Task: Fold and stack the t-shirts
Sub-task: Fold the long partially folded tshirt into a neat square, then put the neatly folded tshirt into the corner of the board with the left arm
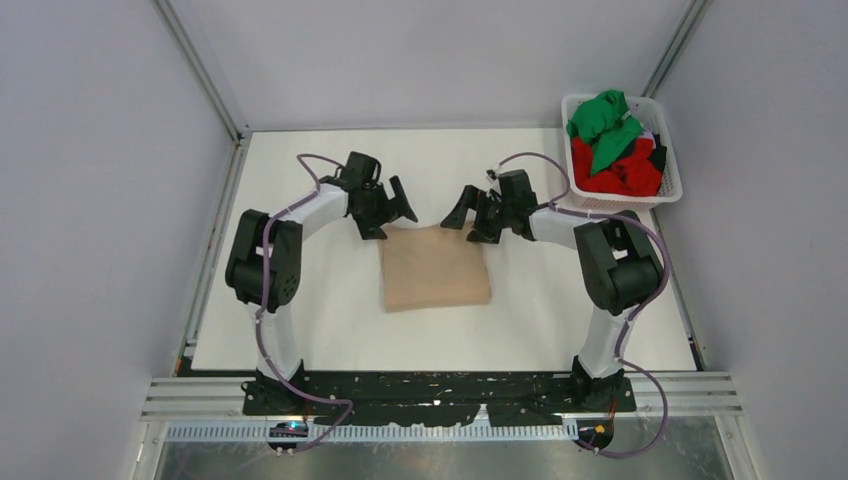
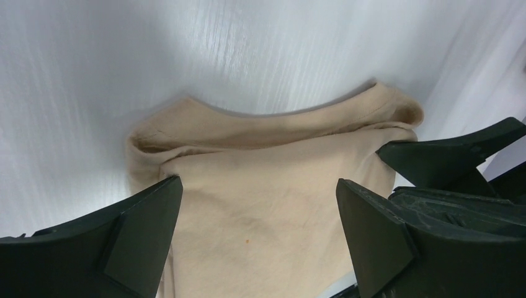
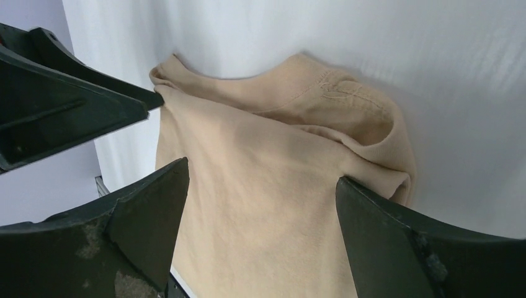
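I expect the beige-tan t-shirt (image 1: 436, 268) to slide along as one square when I pull its side edge, because the folded layers (image 2: 279, 135) lie flat and close together.
The beige-tan t-shirt (image 1: 434, 268) lies folded into a rough square on the white table, mid-table. My left gripper (image 1: 392, 212) hovers open above its far left corner, holding nothing; the shirt (image 2: 260, 186) fills the gap between its fingers (image 2: 142, 236). My right gripper (image 1: 468, 212) hovers open above the far right corner, also empty, with the shirt (image 3: 267, 186) below its fingers (image 3: 384, 242). A green t-shirt (image 1: 603, 125) and a red t-shirt (image 1: 618, 172) lie crumpled in the basket at the back right.
The white lattice basket (image 1: 672, 158) stands at the table's far right corner. Grey walls enclose the table on three sides. The left gripper's fingers show at the left of the right wrist view (image 3: 68, 118).
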Robot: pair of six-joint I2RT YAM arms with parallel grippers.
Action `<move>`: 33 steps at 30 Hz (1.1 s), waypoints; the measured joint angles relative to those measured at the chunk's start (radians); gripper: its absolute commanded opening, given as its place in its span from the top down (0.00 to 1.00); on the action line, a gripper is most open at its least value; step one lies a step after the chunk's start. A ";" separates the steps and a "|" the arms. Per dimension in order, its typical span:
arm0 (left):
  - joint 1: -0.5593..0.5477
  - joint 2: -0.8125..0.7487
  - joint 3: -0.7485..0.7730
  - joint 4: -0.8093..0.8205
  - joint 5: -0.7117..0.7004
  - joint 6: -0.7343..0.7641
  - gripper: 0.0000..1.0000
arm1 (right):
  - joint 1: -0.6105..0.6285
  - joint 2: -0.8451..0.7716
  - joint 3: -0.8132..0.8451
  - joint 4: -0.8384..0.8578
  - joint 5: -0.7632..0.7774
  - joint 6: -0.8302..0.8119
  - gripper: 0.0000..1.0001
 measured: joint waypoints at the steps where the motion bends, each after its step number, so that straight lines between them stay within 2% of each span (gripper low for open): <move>1: 0.002 -0.004 0.005 0.000 -0.007 0.008 0.01 | 0.000 -0.009 -0.001 -0.014 0.004 -0.004 0.04; 5: 0.000 -0.061 0.023 -0.010 -0.046 0.050 0.01 | 0.002 -0.075 -0.006 -0.084 0.035 -0.021 0.05; 9: -0.031 -0.223 -0.023 -0.006 -0.069 0.076 0.01 | 0.013 -0.217 -0.039 -0.108 0.055 -0.035 0.05; 12: -0.103 -0.397 -0.151 0.047 -0.044 0.075 0.01 | 0.043 -0.358 -0.127 -0.079 0.045 -0.037 0.05; 15: -0.166 -0.465 -0.274 0.104 0.003 0.061 0.01 | 0.083 -0.446 -0.238 -0.039 0.024 -0.029 0.04; 19: -0.214 -0.449 -0.448 0.146 0.054 0.020 0.01 | 0.118 -0.456 -0.394 0.005 -0.002 0.004 0.05; 22: -0.212 -0.416 -0.520 0.142 0.043 0.010 0.01 | 0.109 -0.409 -0.480 0.029 -0.011 0.035 0.05; 28: -0.206 -0.409 -0.554 0.172 0.034 -0.005 0.01 | 0.090 -0.395 -0.492 0.090 -0.014 0.069 0.05; 33: -0.204 -0.446 -0.573 0.173 0.017 -0.003 0.01 | 0.089 -0.415 -0.473 0.042 0.007 0.043 0.04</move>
